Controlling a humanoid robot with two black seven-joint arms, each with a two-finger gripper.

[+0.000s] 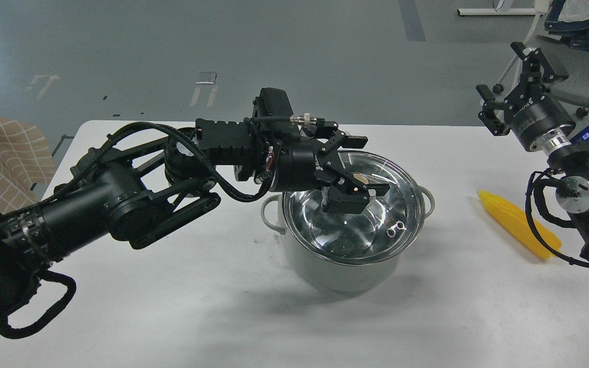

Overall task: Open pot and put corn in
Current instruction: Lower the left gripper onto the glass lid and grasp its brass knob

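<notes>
I see only shiny metal through the round glass lid, so I should expect the pale grey-green pot to be empty when I lift the lid.
The pale grey-green pot stands at the middle of the white table, closed by a round glass lid with a brass-coloured knob. My left gripper is down over the lid, open, with one finger on each side of the knob; I cannot tell whether they touch it. The yellow corn cob lies on the table to the right of the pot, pointed end toward the far left. My right gripper is open and empty, raised beyond the corn at the far right.
A grey chair stands behind the table at the right, close to my right arm. A checked cloth lies off the table's left edge. My left arm stretches across the table's left half.
</notes>
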